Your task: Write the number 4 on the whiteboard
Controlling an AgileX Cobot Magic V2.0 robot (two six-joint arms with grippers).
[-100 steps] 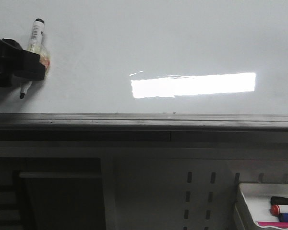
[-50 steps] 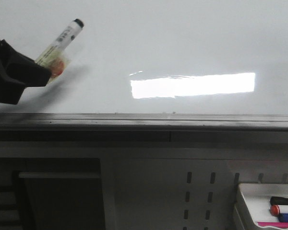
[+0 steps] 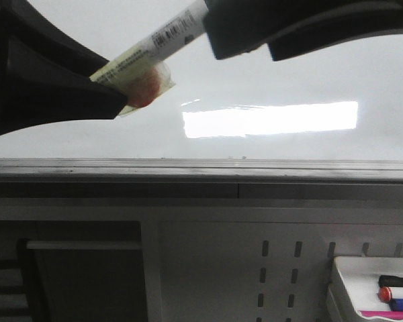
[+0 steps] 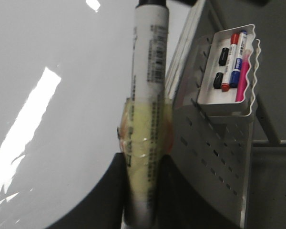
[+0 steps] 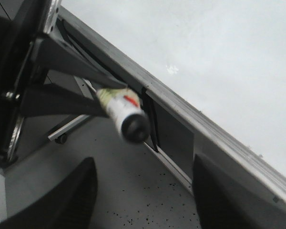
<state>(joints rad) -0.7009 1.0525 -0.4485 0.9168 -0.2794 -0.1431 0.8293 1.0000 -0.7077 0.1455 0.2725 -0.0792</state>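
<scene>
The marker pen's taped lower end [image 3: 129, 76] is enclosed by my left gripper, so next my right gripper grabs the pen by its upper part [image 3: 173, 35] before my left gripper opens.
The whiteboard [image 3: 289, 80] is glossy white with a dark grey edge and a bright glare strip; no number 4 shows on it. My left gripper [image 3: 117, 94] is shut on a white marker pen [image 3: 161, 40] wrapped in yellowish tape, tilted up to the right above the board. In the left wrist view the fingers [image 4: 109, 191] pinch the pen [image 4: 150, 62]. My right gripper [image 3: 242, 50] is at the pen's upper end. In the right wrist view its jaws [image 5: 144, 160] stand wide apart, with the pen's black end [image 5: 133, 126] ahead of them.
A white tray [image 3: 342, 275] holding red, blue, pink and black markers hangs on the perforated grey panel [image 3: 275, 268] below the board's front edge, also in the left wrist view [image 4: 250, 57]. A dark frame bar [image 3: 188, 176] runs along the board's edge.
My left gripper has lifted the pen toward the camera and to the right, tilting it further. My right gripper has come into view from the upper right at the pen's upper end.
</scene>
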